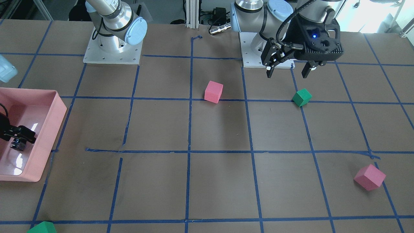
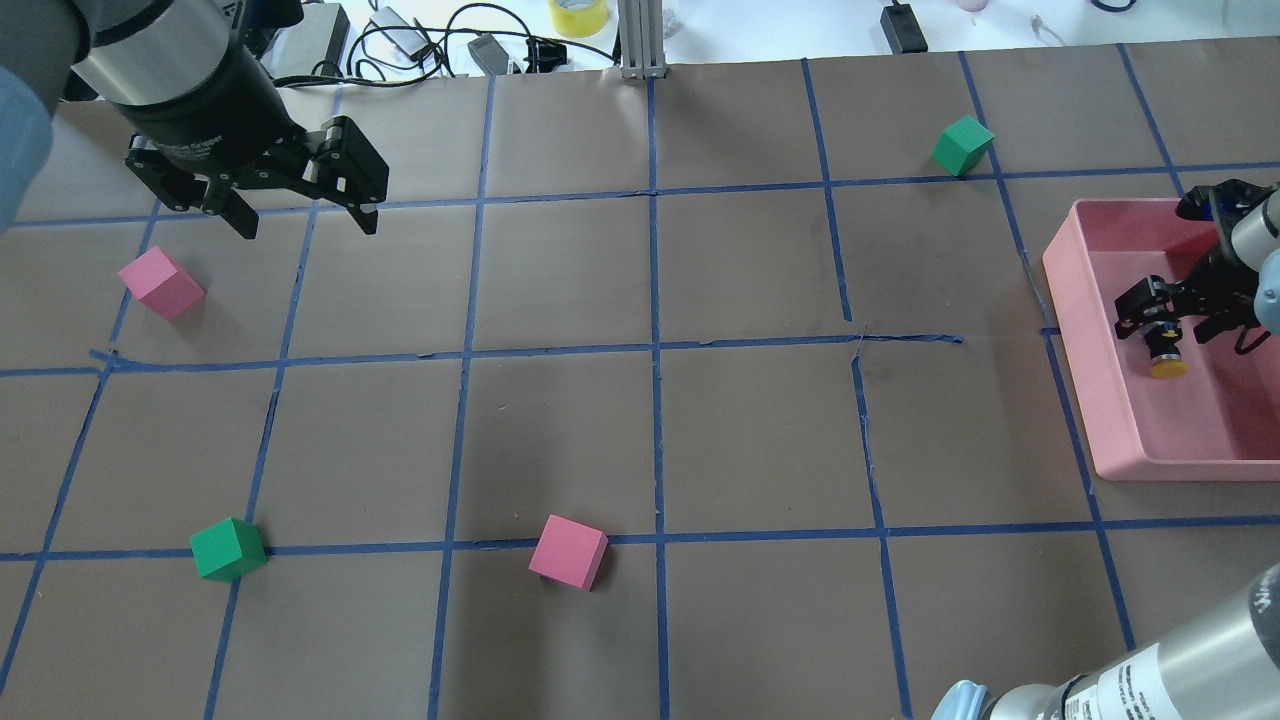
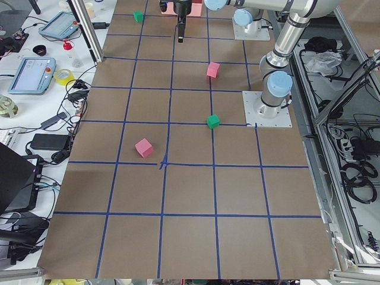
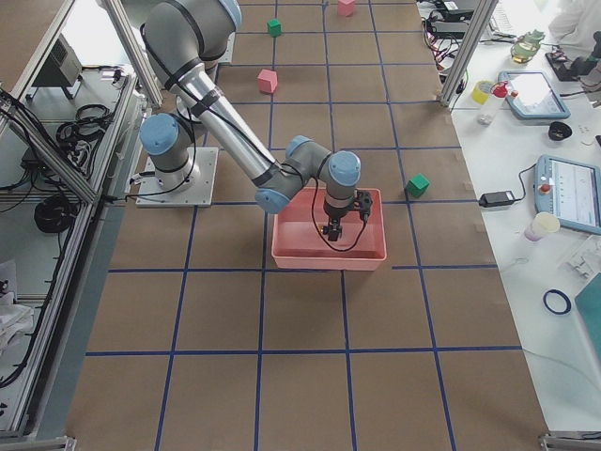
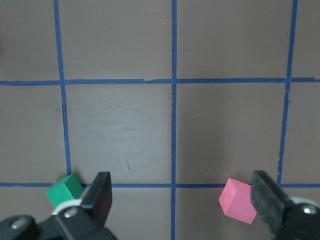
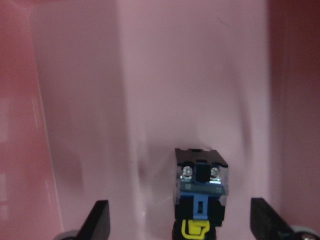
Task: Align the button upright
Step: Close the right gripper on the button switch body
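The button [image 6: 200, 194] is off-center and a little crooked between the open fingers. It will slide and straighten out when I close my right gripper.
The button [image 2: 1164, 358] lies in the pink bin [image 2: 1078, 330] at the table's right, its yellow cap [image 2: 1167, 369] pointing toward the robot's side. In the right wrist view its dark block body [image 6: 201, 186] shows screw terminals and lies on the bin floor. My right gripper [image 6: 182, 222] is open and low in the bin, with one finger on each side of the button and neither touching it. It also shows in the front view [image 1: 17, 139]. My left gripper [image 2: 306, 225] is open and empty, hanging above the table at the far left.
A pink cube [image 2: 160, 283] lies near the left gripper, with a green cube [image 2: 228, 548] and another pink cube [image 2: 568, 552] nearer the robot. A second green cube [image 2: 963, 145] sits at the far side, beyond the bin. The bin walls [image 6: 20, 150] close in both sides of the right gripper.
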Controlling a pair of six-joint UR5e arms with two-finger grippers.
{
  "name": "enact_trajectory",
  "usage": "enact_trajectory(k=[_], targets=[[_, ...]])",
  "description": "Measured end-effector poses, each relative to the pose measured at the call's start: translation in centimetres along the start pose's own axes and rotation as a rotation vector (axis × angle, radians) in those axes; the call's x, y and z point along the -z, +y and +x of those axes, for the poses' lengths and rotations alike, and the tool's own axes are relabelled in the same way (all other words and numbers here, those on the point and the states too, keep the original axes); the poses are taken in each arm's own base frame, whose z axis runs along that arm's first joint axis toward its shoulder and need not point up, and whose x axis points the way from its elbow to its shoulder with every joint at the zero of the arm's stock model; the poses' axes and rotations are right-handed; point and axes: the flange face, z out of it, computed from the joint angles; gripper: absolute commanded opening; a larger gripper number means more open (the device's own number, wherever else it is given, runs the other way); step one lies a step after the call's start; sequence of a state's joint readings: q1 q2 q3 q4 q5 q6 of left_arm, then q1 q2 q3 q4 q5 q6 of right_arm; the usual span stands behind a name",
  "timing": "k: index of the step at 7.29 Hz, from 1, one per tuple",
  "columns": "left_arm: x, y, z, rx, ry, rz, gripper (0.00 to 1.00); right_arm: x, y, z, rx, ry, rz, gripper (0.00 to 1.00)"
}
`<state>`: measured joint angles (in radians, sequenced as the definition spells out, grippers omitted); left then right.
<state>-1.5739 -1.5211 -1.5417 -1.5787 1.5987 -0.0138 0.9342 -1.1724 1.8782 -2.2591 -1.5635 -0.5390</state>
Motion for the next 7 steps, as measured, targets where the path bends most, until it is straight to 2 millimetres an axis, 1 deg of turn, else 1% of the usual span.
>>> enact_trajectory(k=[1, 2, 4, 5, 6, 7], targets=[[0.02, 0.02, -0.01, 0.000, 0.000, 0.000, 1.00, -0.06, 0.06, -0.03, 0.006, -0.002, -0.003, 0.70], [0.03, 0.04, 0.00, 0.000, 0.000, 0.000, 1.00, -0.07, 0.09, -0.04, 0.007, -0.002, -0.004, 0.58], [0.03, 0.04, 0.00, 0.000, 0.000, 0.000, 1.00, -0.04, 0.15, -0.07, 0.009, -0.002, -0.005, 0.17], [0.03, 0.04, 0.00, 0.000, 0.001, 0.000, 1.00, 0.11, 0.14, -0.06, 0.009, 0.000, -0.004, 0.07], [0.03, 0.04, 0.01, 0.000, 0.001, 0.000, 1.00, 0.38, 0.06, 0.05, 0.010, 0.008, -0.002, 0.05], [0.05, 0.04, 0.02, 0.000, 0.003, 0.000, 1.00, 0.90, -0.04, 0.22, 0.009, 0.022, 0.001, 0.00]])
